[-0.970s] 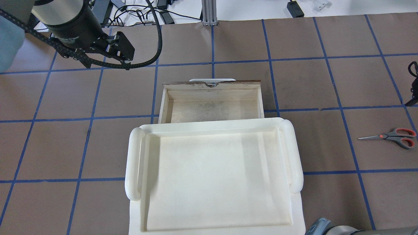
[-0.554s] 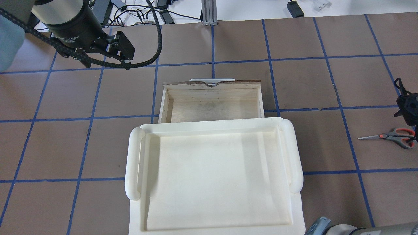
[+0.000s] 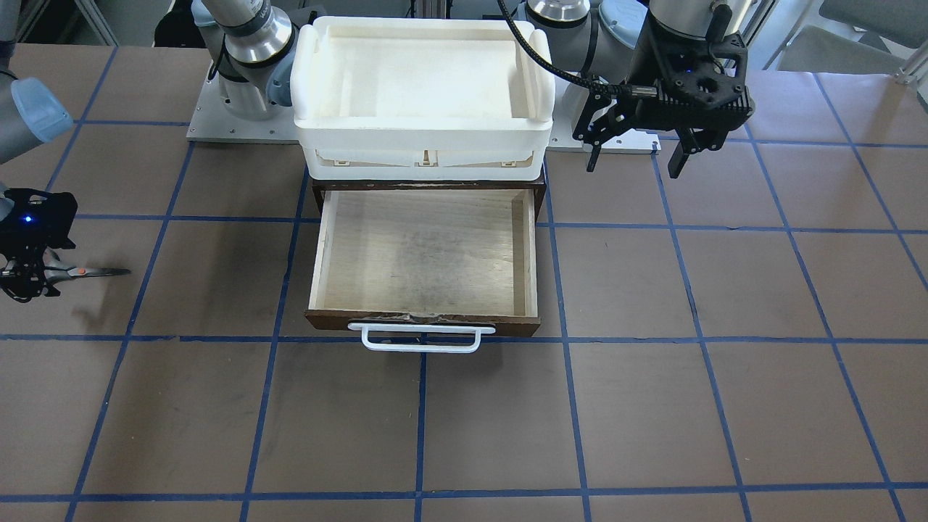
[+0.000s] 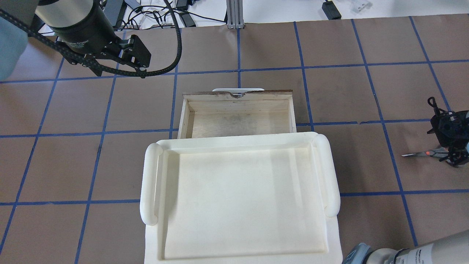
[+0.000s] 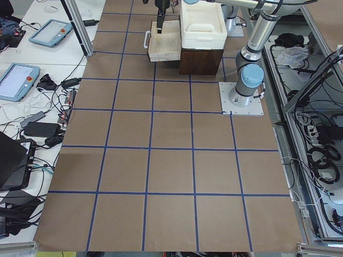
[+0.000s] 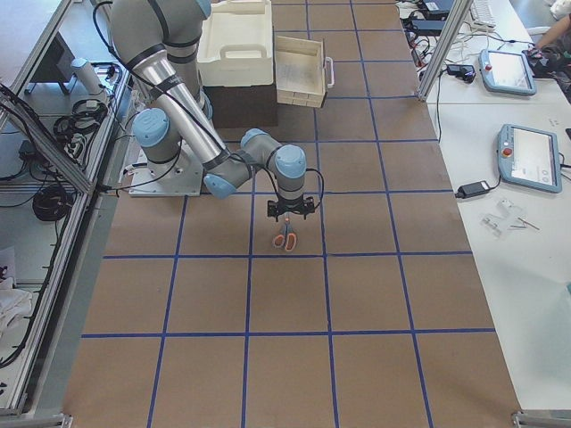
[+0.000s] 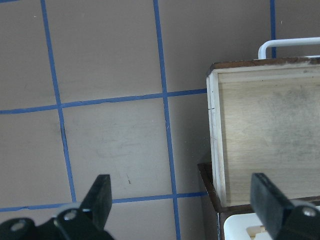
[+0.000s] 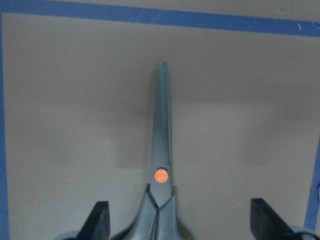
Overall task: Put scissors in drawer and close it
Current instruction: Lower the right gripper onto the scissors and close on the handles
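Note:
The scissors [image 3: 97,271] will stay closed and level when the robot lifts them, because the right gripper's fingers are on either side of both handle shanks [image 8: 158,214] behind the orange pivot.
The scissors [image 4: 421,154] lie flat on the table at the far right, blades pointing toward the middle; they also show in the front view [image 3: 98,272] and the right wrist view [image 8: 161,150]. My right gripper [image 4: 450,149] is open and low over their handles, one finger on each side [image 8: 100,220]. The drawer [image 4: 238,96] is pulled out and empty, its brown front and white bar handle [image 3: 420,339] on the far side. My left gripper [image 3: 636,156] is open and empty, hovering off the drawer's left side [image 7: 265,135].
A large white plastic tray [image 4: 150,183] sits on the dark cabinet [image 3: 428,185] that holds the drawer. Brown table paper with blue tape grid lines surrounds it. Cables and tablets lie beyond the table's far edge.
My right gripper came in from the right edge and moved over the scissors' handles, now hiding them from above. The scissors, the drawer and my left gripper stayed in place.

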Controlling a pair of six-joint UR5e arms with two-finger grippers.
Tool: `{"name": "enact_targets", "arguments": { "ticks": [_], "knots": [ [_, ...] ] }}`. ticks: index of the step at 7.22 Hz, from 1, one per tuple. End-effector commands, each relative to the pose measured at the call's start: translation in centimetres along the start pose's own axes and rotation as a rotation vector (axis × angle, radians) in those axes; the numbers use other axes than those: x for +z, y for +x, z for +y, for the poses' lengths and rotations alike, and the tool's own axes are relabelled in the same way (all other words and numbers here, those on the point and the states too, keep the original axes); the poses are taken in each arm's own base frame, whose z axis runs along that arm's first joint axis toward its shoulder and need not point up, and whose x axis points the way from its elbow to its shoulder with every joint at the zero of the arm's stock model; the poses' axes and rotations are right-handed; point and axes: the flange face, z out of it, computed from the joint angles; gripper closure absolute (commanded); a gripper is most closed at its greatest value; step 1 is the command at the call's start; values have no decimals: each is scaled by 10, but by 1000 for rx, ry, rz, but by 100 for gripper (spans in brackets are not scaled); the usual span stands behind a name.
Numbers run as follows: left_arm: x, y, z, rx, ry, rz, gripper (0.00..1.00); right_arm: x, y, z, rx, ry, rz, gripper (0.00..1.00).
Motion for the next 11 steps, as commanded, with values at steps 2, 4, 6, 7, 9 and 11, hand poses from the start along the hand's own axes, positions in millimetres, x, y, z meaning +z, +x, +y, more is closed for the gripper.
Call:
{"name": "enact_targets", "arguments": {
  "ticks": [2, 4, 6, 7, 9, 11],
  "knots": [
    [0, 0, 0, 0, 0, -1, 0, 7, -3, 0, 3, -2, -19, 0],
    [0, 0, 0, 0, 0, -1, 0, 7, -5, 2, 29, -8, -25, 0],
    [0, 0, 0, 0, 0, -1, 0, 10, -11, 11, 51, 3, -35, 0],
    [0, 0, 0, 0, 0, 0, 0, 15, -14, 15, 48, 10, -42, 0],
    [0, 0, 0, 0, 0, 0, 0, 27, -18, 23, 71, 24, -52, 0],
    [0, 0, 0, 0, 0, 0, 0, 20, -17, 23, 73, 13, -43, 30]
  ]
}}
